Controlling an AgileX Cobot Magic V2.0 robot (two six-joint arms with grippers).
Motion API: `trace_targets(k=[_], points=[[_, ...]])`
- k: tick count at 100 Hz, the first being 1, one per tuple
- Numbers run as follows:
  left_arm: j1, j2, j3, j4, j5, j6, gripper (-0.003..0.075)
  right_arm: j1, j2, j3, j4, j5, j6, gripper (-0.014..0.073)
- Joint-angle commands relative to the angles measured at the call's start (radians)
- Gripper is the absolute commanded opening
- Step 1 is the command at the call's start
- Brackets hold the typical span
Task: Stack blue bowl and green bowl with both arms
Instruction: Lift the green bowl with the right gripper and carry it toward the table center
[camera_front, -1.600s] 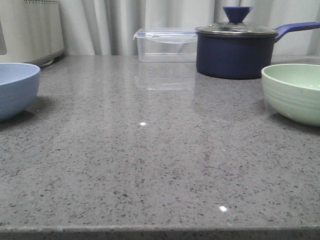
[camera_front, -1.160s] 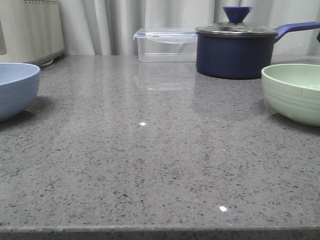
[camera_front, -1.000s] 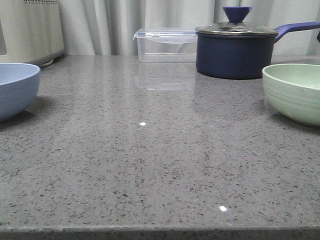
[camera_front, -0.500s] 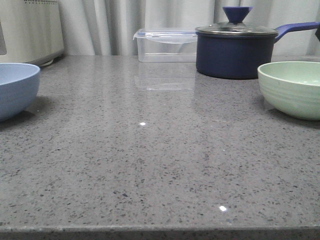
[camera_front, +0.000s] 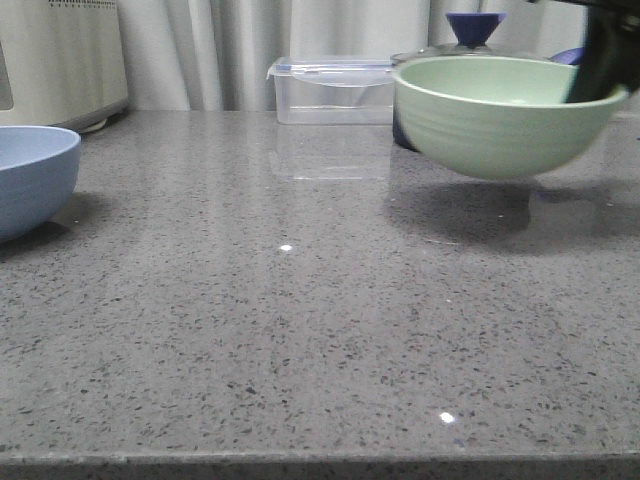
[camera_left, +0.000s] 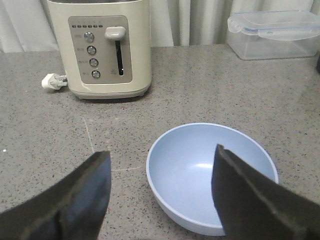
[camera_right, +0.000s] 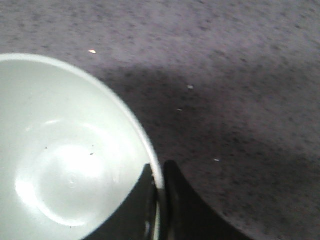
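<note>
The green bowl (camera_front: 490, 130) is hanging upright and the counter's middle (camera_front: 268, 238) is clear. So my right gripper should keep bringing the bowl there until the bowl's base rests, and then let go.
The green bowl (camera_front: 505, 112) hangs above the counter at the right of the front view, tilted a little. My right gripper (camera_front: 598, 68) is shut on its right rim. In the right wrist view the rim (camera_right: 156, 172) sits pinched between the two black fingers, with the pale inside of the green bowl (camera_right: 65, 160) beside them. The blue bowl (camera_front: 30, 175) rests on the counter at the left edge. In the left wrist view my left gripper (camera_left: 162, 165) is open above the blue bowl (camera_left: 210, 172), one finger outside its rim and one over its inside.
A dark navy lidded saucepan (camera_front: 472, 30) stands behind the green bowl. A clear lidded box (camera_front: 332, 88) is at the back middle. A cream toaster (camera_left: 100, 47) stands behind the blue bowl. The grey speckled counter (camera_front: 300, 330) has its front edge near the camera.
The green bowl has been lifted off the counter by my right gripper and carried left and up, in front of the saucepan. The blue bowl has not moved.
</note>
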Motion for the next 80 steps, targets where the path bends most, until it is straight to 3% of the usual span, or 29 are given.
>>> trace_targets(k=[1,80], points=[[0.002,0.013,-0.035,-0.008,-0.069,-0.009,0.0438,0.044,-0.022,-0.036,0.024,-0.088,-0.011,0.0022],[0.002,0.013,-0.035,-0.008,-0.067,-0.009,0.0438,0.283,0.236,-0.268,0.079,-0.039,-0.011,0.0022]])
